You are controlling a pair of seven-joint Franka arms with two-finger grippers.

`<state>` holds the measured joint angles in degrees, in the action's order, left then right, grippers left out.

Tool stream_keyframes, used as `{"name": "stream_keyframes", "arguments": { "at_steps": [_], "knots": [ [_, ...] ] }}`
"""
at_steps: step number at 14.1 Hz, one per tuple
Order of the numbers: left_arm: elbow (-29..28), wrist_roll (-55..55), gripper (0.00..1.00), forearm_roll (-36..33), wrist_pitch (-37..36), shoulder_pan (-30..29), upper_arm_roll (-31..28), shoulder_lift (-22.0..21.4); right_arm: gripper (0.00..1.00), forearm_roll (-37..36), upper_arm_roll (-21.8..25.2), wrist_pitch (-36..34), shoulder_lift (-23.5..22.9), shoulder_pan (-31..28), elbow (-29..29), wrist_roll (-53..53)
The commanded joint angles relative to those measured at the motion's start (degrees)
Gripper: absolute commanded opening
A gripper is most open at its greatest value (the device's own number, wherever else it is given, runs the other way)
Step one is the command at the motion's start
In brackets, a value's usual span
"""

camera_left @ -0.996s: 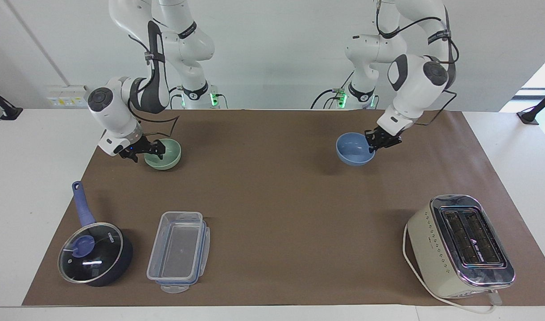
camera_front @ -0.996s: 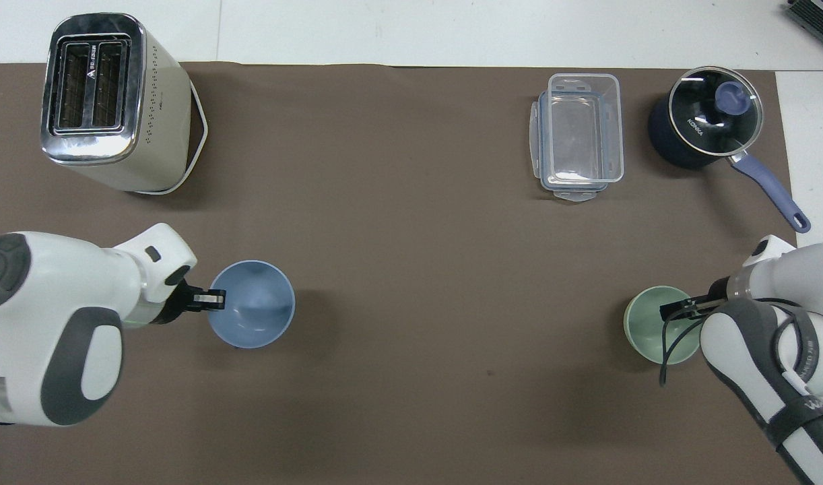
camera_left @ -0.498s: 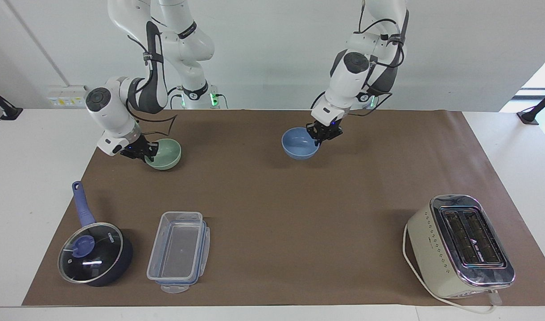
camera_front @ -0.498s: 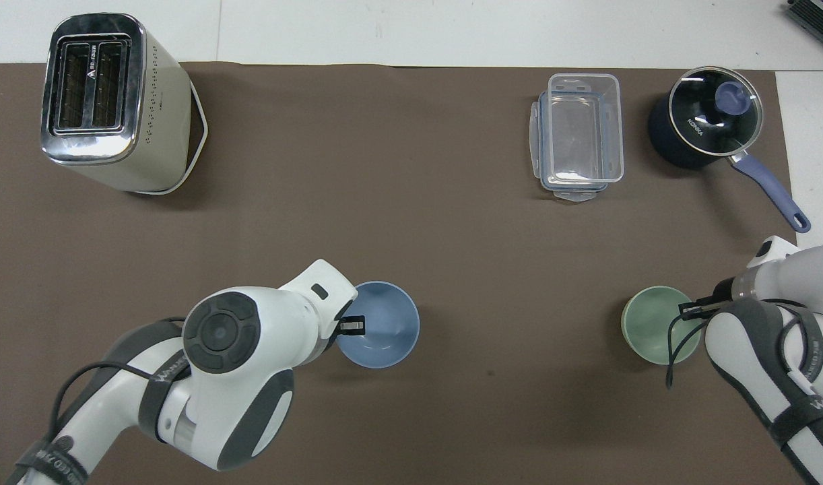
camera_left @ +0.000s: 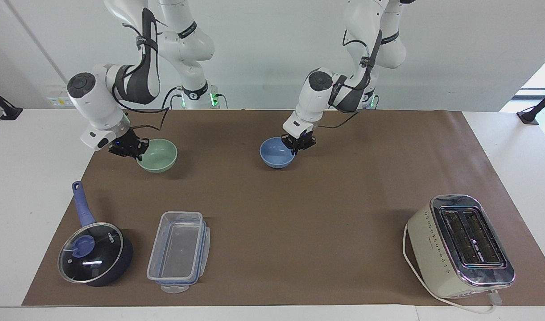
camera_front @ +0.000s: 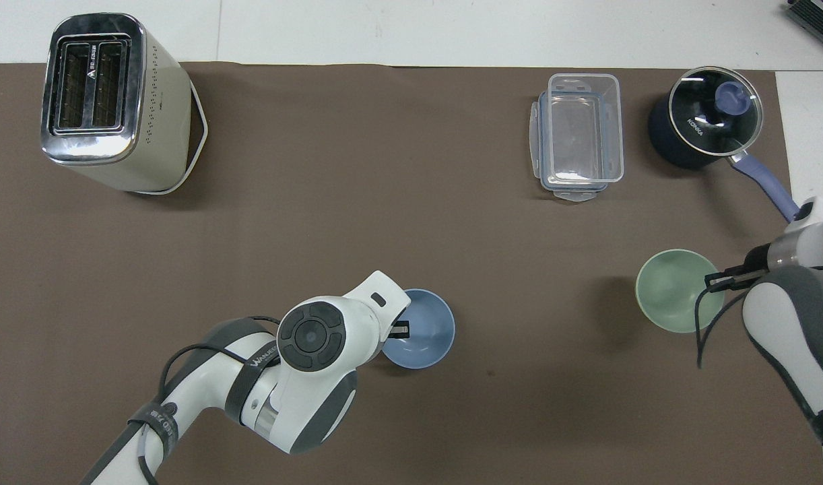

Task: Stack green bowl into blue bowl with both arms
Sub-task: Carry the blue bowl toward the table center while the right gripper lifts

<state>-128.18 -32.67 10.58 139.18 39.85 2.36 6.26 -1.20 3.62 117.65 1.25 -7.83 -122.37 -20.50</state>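
The blue bowl's rim (camera_front: 388, 348) is blocked by my left gripper, so that gripper should open and back away before my right gripper lowers the green bowl (camera_front: 669, 289) inside.
The pale green bowl (camera_left: 158, 154) (camera_front: 669, 289) hangs upright a little above the brown mat (camera_left: 299, 214) at the right arm's end. My right gripper (camera_left: 138, 149) (camera_front: 713, 281) is shut on its rim. The periwinkle-blue bowl (camera_left: 276, 157) (camera_front: 425, 329) is upright near the mat's middle, close to the robots. My left gripper (camera_left: 297, 145) (camera_front: 399, 330) is shut on its rim. I cannot tell whether the blue bowl rests on the mat or hangs just above it. The two bowls are well apart.
A dark blue lidded saucepan (camera_left: 94, 254) (camera_front: 704, 124) and a clear plastic container (camera_left: 179, 249) (camera_front: 580, 135) stand farther from the robots at the right arm's end. A cream toaster (camera_left: 462, 245) (camera_front: 108, 101) stands farther out at the left arm's end.
My left gripper has carried the blue bowl from the left arm's end to the mat's middle. My right gripper has raised the green bowl slightly off the mat.
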Motion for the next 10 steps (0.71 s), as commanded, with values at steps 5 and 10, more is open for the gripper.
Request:
{"name": "stream_keyframes", "arguments": {
  "at_steps": [5,10],
  "knots": [
    [1.1,-0.3,1.00,-0.5,-1.8,0.3,-1.1,-0.8,0.00,0.3,-0.4,-12.6,2.9,-0.3,10.9,-3.1],
    [1.4,7.3,1.00,-1.1,-17.0,-6.7,-1.7,-9.3,0.00,0.5,-5.2,-16.6,2.9,-0.3,15.3,1.4]
  ]
}}
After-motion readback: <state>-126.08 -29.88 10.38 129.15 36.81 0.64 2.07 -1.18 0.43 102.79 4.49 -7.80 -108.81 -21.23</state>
